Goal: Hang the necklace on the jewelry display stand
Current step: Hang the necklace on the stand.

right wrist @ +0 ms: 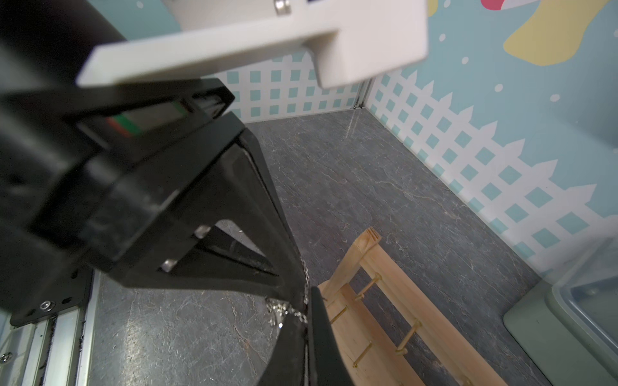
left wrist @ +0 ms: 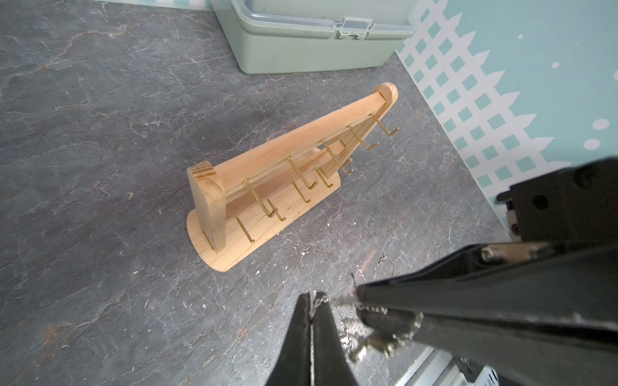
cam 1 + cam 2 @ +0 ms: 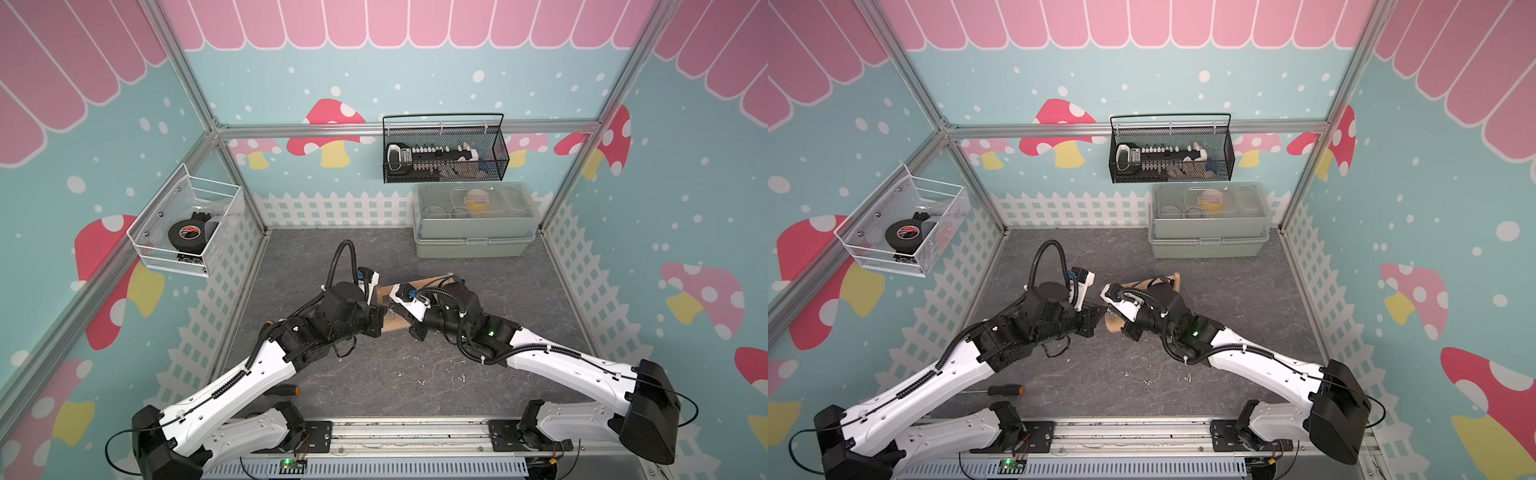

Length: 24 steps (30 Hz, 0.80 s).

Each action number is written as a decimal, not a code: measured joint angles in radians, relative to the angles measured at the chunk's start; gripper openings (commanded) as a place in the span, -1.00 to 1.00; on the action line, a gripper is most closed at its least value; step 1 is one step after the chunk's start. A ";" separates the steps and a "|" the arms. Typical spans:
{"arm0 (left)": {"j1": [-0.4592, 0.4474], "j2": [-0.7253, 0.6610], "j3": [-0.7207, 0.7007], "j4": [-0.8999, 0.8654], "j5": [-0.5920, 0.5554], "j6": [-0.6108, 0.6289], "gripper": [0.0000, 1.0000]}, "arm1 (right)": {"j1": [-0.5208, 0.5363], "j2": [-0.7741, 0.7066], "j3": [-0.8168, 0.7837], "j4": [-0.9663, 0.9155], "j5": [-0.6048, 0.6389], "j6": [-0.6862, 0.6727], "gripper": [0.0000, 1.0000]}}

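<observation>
Both of my grippers hold the necklace (image 2: pixel 372 344) facing the stand's empty end hook (image 2: pixel 258 199), so I should keep moving my right gripper toward that hook until the necklace loops over it.
The jewelry display stand (image 2: pixel 267 187), light wood with gold hooks, stands on the grey floor; the arms partly cover it in both top views (image 3: pixel 394 327) (image 3: pixel 1113 325). In front of it the thin silver necklace (image 2: pixel 384 341) hangs between my two grippers. My left gripper (image 2: pixel 311 295) is shut on the chain. My right gripper (image 2: pixel 360 300) is shut on it a short way along, with the pendant cluster dangling below. In the right wrist view the right gripper (image 1: pixel 307 297) pinches the necklace (image 1: pixel 281 306) beside the stand (image 1: pixel 368 300), and the left gripper's fingers (image 1: pixel 264 207) meet it tip to tip.
A grey-green lidded box (image 3: pixel 473 232) sits at the back right. A black wire basket (image 3: pixel 444 149) hangs on the back wall, a white one (image 3: pixel 187 224) on the left wall. A screwdriver (image 3: pixel 1005 390) lies near the front left under the left arm.
</observation>
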<state>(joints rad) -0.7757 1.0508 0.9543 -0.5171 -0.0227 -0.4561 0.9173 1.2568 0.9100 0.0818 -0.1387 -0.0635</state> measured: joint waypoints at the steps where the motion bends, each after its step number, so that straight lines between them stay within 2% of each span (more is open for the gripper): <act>1: 0.000 0.008 0.000 0.000 -0.005 0.000 -1.00 | -0.006 0.003 -0.005 0.000 0.003 -0.004 -0.88; 12: 0.004 0.114 0.015 0.048 -0.039 0.008 -1.00 | -0.050 0.082 -0.011 0.002 0.015 -0.038 -0.88; 24: 0.069 0.168 0.015 0.093 -0.035 0.012 -1.00 | -0.104 0.142 -0.017 0.058 0.013 -0.041 -0.89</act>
<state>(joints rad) -0.7071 1.2186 0.9695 -0.4240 -0.0574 -0.4442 0.8131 1.3991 0.8932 0.1394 -0.1253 -0.1043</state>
